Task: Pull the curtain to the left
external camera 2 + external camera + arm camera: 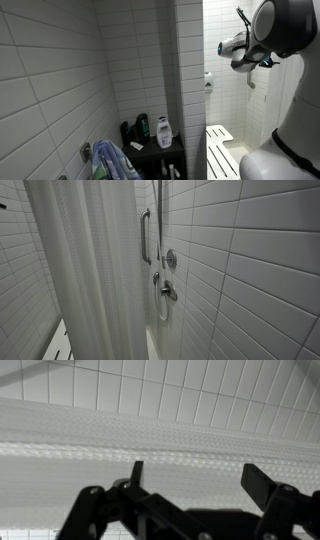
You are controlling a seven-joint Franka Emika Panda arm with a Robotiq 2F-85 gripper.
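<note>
The curtain (190, 438) runs crosswise from one finger to the other, so I should turn my gripper until its fingers straddle the curtain's edge (190, 460) before closing and pulling.
The curtain (85, 270) is tall white fabric with long vertical folds and hangs at the left of an exterior view, in front of the tiled shower. In the wrist view its dotted waffle fabric (180, 435) runs across the picture just beyond my gripper (200, 480). The gripper is open, with both dark fingers spread wide and nothing between them. I cannot tell whether the fingertips touch the fabric. My white arm (285, 30) shows at the right of an exterior view, its dark wrist end (243, 50) raised high and pointing left.
A grab bar (146, 235) and a shower valve (169, 259) are on the white tiled wall (250, 270) right of the curtain. A dark shelf holds bottles (163, 130). A cloth (112, 160) hangs from a wall hook to the left of the shelf. A white slatted bench (220, 150) stands near the arm's base.
</note>
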